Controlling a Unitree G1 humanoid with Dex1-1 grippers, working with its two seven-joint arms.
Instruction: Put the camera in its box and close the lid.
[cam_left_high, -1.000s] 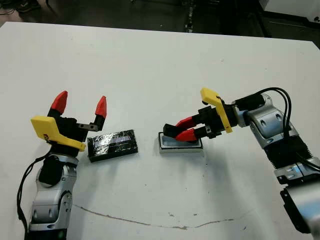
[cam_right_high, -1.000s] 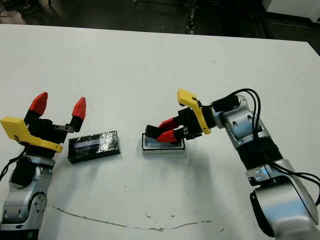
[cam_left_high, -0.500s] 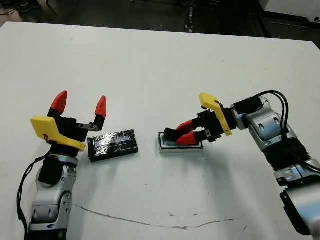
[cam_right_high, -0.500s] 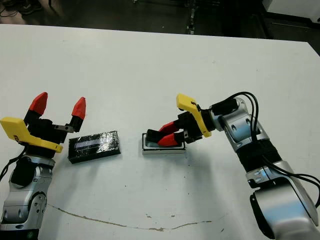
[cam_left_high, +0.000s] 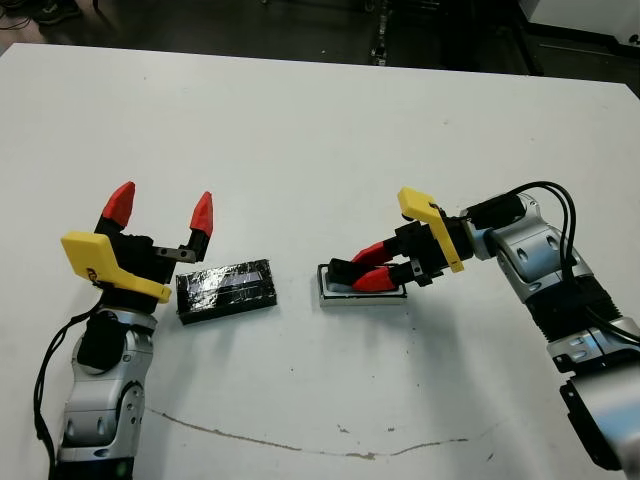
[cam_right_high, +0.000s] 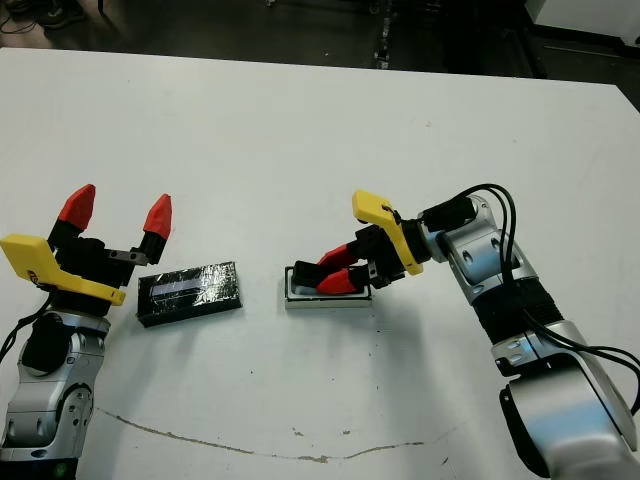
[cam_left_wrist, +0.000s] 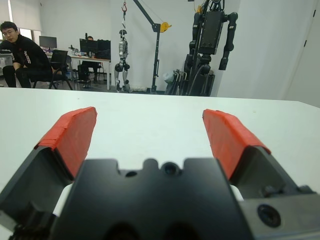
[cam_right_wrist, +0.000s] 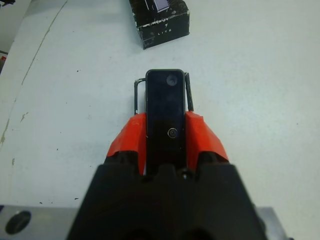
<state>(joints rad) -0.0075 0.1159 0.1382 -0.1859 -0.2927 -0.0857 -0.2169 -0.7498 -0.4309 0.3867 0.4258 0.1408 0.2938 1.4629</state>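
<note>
The lid has deep sides and looks longer than the box, so it will slide down over the white sides of the box when I lower it.
My right gripper is shut on the camera, a slim black bar with a glossy face. The camera's free end points down into the box, a small white-lined tray at the table's middle. In the right wrist view the box's dark rim shows on both sides of the camera. Whether the camera touches the box floor I cannot tell. The lid, black and crinkly with a pale stripe, lies flat to the left of the box. My left gripper stands open and raised just left of the lid, holding nothing.
A thin dark scratch runs across the table near its front edge. The table's far edge borders a dark floor. Beyond the table, the left wrist view shows a seated person and humanoid robots on stands.
My right gripper has tipped down and slid slightly left, lowering the camera's free end into the box. The left arm and the lid have not moved.
</note>
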